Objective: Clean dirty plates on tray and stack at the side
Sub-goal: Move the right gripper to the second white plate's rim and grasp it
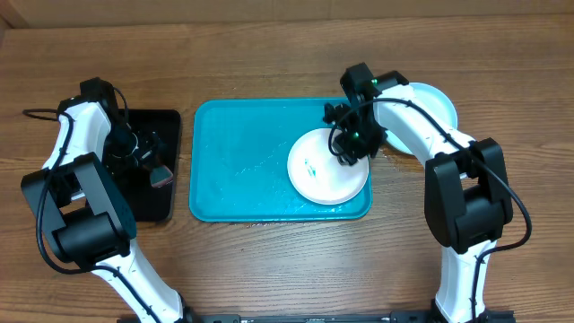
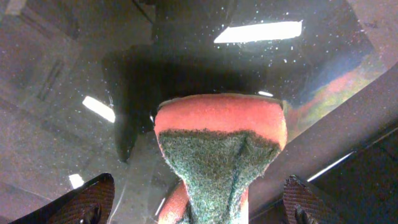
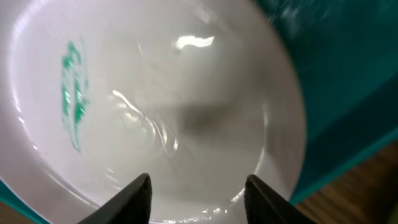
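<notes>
The white plate [image 1: 321, 172] is a long way from the sponge, so the robot's right gripper should first slide the plate to the teal tray's middle [image 1: 273, 161], and then the left gripper should wipe the smear.
A white plate [image 1: 321, 178] with a small green smear [image 1: 311, 166] lies in the right end of the teal tray [image 1: 238, 161]. My right gripper [image 1: 352, 144] hovers open and empty over the plate's far right part. In the right wrist view its jaws [image 3: 198, 199] straddle bare white plate [image 3: 186, 93], with the smear [image 3: 73, 87] at the left. A pale blue plate [image 1: 438, 100] lies on the table right of the tray, partly hidden by the right arm. The yellow-green plate is out of view. My left gripper [image 1: 146, 160] is over the black tray.
A small black tray [image 1: 157, 202] sits left of the teal tray. An orange sponge with a green scouring face [image 2: 217, 149] stands on it between my open left jaws [image 2: 193, 205], which do not touch it. The sponge also shows in the overhead view [image 1: 162, 178].
</notes>
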`<state>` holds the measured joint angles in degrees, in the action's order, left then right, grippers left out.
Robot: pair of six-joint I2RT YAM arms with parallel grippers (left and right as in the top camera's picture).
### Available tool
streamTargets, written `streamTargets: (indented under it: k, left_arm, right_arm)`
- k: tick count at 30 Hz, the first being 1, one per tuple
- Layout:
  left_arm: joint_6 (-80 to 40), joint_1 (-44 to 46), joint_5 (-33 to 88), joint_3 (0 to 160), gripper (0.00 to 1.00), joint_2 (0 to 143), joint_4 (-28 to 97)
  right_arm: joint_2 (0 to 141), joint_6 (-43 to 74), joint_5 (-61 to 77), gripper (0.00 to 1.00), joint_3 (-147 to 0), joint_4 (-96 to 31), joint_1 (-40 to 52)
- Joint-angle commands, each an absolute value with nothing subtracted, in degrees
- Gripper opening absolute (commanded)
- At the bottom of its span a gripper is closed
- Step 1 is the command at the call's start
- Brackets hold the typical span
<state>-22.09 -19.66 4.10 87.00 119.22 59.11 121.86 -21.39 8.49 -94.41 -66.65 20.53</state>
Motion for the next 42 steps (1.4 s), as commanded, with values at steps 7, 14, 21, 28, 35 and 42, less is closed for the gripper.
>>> streamTargets:
  k: [7, 14, 21, 28, 35, 42]
  left_arm:
    - [-21.2, -19.9, 4.5, 88.3, 0.87, 117.7, 59.1]
    - [-21.2, -19.9, 4.5, 88.3, 0.87, 117.7, 58.9]
    - [-21.2, -19.9, 4.6, 88.3, 0.87, 117.7, 58.9]
    - [-21.2, -19.9, 4.6, 88.3, 0.81, 117.7, 58.9]
    - [-21.2, -19.9, 5.2, 88.3, 0.78, 117.7, 58.9]
    - [-21.2, -19.9, 5.2, 88.3, 0.78, 117.7, 56.6]
  right_arm:
    - [119.8, -16.4, 0.2, 0.5, -98.1, -61.5, 19.7]
    - [119.8, -16.5, 2.6, 0.49, -94.1, -60.3, 19.2]
    - [119.8, -16.4, 3.0, 0.49, -89.7, -57.7, 19.2]
    - [119.8, -14.5, 6.3, 0.38, -89.5, -57.8, 19.6]
    - [119.8, -7.7, 7.7, 0.26, -88.9, -57.7, 22.2]
    - [119.8, -3.9, 7.6, 0.04, -83.0, -51.2, 23.6]
